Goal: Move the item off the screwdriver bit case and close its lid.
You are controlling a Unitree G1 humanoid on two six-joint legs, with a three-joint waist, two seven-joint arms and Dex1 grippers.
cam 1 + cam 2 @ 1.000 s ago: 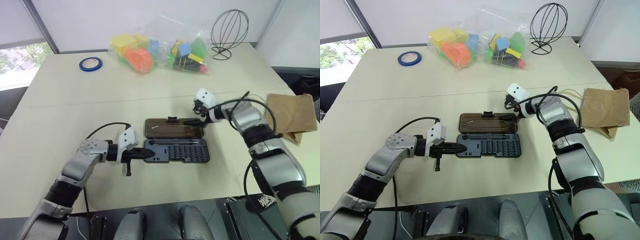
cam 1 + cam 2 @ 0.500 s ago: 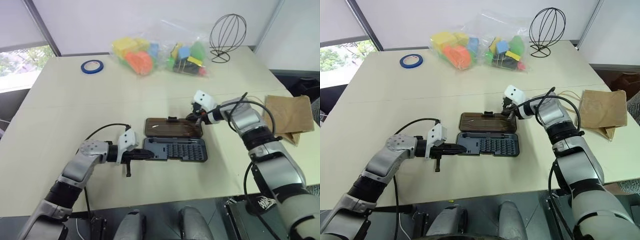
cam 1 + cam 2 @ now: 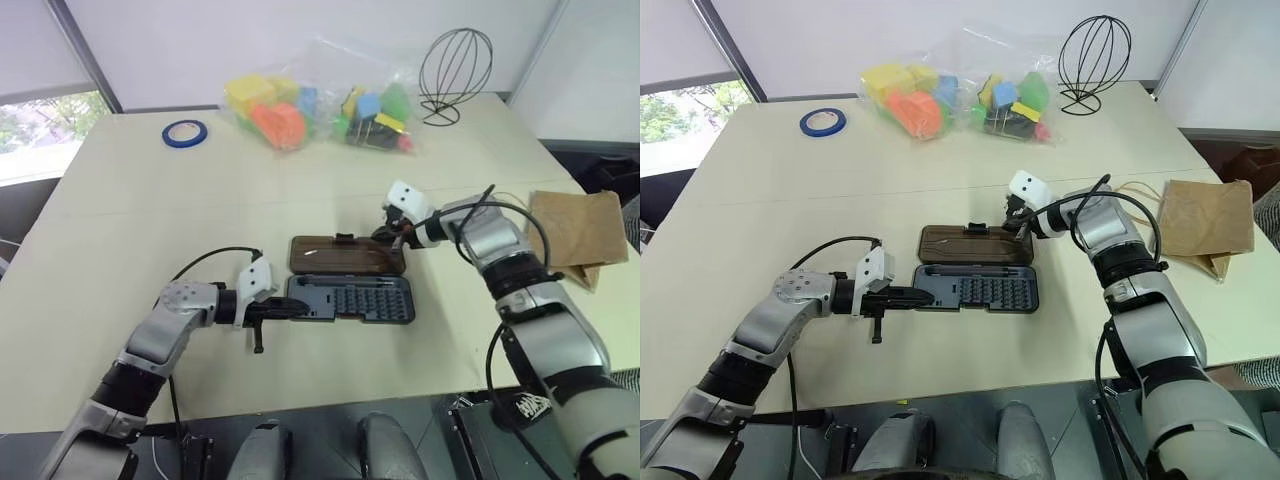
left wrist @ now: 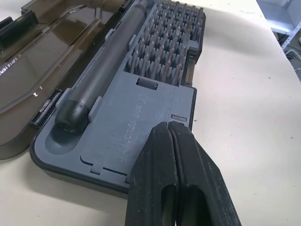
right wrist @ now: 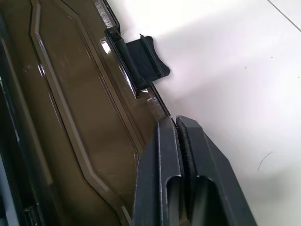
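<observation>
The lid's far rim (image 5: 163,109) is at an angle to the fingers of the robot's right gripper, so the robot should open them and pinch the lid's rim (image 5: 157,98), which will swing the case into line with the fingers, before closing the lid.
The screwdriver bit case (image 3: 350,298) lies open at the table's middle, its blue-grey tray showing rows of bits and a dark driver handle (image 4: 101,70). Its lid (image 3: 347,254), smoky brown, lies flat on the table behind the tray, latch tab (image 5: 143,61) at its far edge. My left gripper (image 3: 302,311) is shut, its tips resting on the tray's left end (image 4: 141,122). My right gripper (image 3: 388,237) is shut, its tips at the lid's far right rim beside the latch tab. The item, a brown paper bag (image 3: 580,228), lies on the table's right edge, away from the case.
Two clear bags of colourful toys (image 3: 320,105) sit at the back of the beige table (image 3: 150,200). A blue tape roll (image 3: 183,131) lies at the back left, and a black wire stand (image 3: 456,60) stands at the back right.
My right gripper's fingers have come together at the lid's far right rim. The left arm and the case have stayed put; the view shifted slightly.
</observation>
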